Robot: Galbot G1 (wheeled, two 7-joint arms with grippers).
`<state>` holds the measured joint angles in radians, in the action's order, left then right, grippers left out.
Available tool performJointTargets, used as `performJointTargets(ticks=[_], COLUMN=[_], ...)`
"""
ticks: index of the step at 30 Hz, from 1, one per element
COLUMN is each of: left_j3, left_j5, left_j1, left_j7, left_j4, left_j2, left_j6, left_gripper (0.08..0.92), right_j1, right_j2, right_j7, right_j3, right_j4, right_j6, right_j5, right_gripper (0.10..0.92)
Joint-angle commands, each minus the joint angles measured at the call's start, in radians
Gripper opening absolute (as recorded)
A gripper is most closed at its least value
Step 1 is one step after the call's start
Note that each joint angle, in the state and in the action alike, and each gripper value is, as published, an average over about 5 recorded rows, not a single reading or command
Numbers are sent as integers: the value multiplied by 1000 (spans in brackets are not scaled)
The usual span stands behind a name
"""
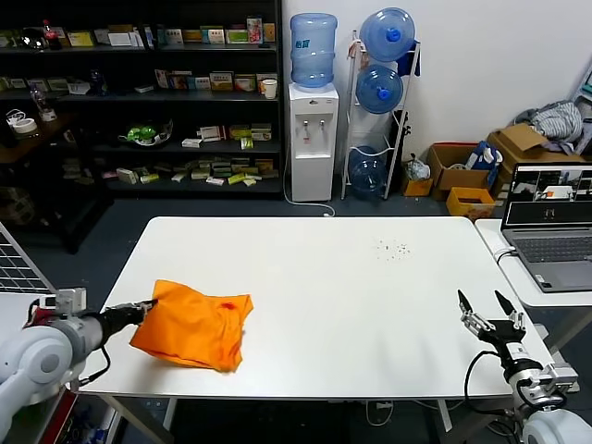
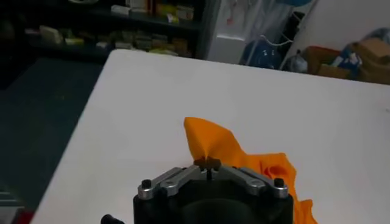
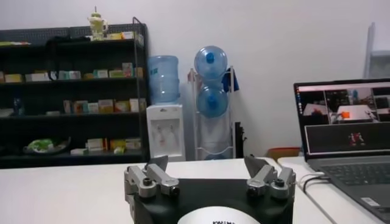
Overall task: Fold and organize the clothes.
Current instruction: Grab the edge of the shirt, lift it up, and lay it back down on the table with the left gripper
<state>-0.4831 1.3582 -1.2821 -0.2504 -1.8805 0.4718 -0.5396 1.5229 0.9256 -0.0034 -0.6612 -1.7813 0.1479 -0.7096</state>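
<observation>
The orange T-shirt [image 1: 202,326] is bunched up near the end of the table, so next my left gripper sweeps the T-shirt's held edge back over the table's middle [image 1: 316,314] and spreads the T-shirt out flat.
The bright orange T-shirt [image 1: 196,326] lies crumpled in a loose bundle on the white table [image 1: 351,277] near its front left corner. My left gripper [image 1: 148,306] is shut on the shirt's left edge; in the left wrist view the closed gripper [image 2: 208,163] pinches a raised peak of the orange T-shirt [image 2: 213,141]. My right gripper [image 1: 487,309] is open and empty at the table's front right corner, far from the shirt; it also shows in the right wrist view [image 3: 207,163], spread wide with nothing between the fingers.
A laptop [image 1: 549,222] stands on a side table at the right, and a wire grid rack's edge [image 1: 14,264] shows at the left. Shelves [image 1: 139,92], a water dispenser [image 1: 312,139] and cardboard boxes [image 1: 481,171] stand behind the table.
</observation>
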Motion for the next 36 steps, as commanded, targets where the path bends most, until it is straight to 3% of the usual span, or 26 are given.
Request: performJointTargets(ticks=[1, 10, 13, 16, 19, 21, 26, 31, 33, 36], left_j3=[-104, -203, -193, -132, 37, 225, 627, 783, 791, 792], left_j5=[-74, -98, -86, -22, 74, 132, 198, 108, 59, -2], left_j1=[-3, -40, -48, -40, 42, 167, 456, 598, 630, 651], left_j7=[109, 105, 65, -36, -155, -242, -433, -444, -422, -385], left_j4=[219, 245, 173, 31, -107, -158, -93, 177, 285, 370], left_j2=[-189, -205, -174, -89, 63, 208, 608, 921, 987, 1022], left_j6=[-3, -17, -19, -11, 26, 48, 64, 67, 68, 73], left_gripper=[92, 92, 92, 92, 92, 92, 92, 92, 92, 92], right_j1=[-12, -30, -27, -24, -19, -13, 18, 29, 25, 22], right_j2=[3, 4, 8, 15, 29, 43, 78, 102, 108, 113], right_j7=[-25, -17, -15, -13, -10, -4, 20, 49, 61, 71], right_j3=[-22, -9, -11, -15, -20, -26, -44, -51, -50, -46], right_j4=[26, 24, 17, 8, -3, -14, -59, -110, -125, -137], right_j6=[42, 36, 34, 29, 21, 15, -8, -37, -50, -60], right_j5=[-2, 1, 7, 18, 39, 59, 109, 128, 127, 124], right_gripper=[823, 823, 823, 823, 823, 823, 823, 823, 823, 823])
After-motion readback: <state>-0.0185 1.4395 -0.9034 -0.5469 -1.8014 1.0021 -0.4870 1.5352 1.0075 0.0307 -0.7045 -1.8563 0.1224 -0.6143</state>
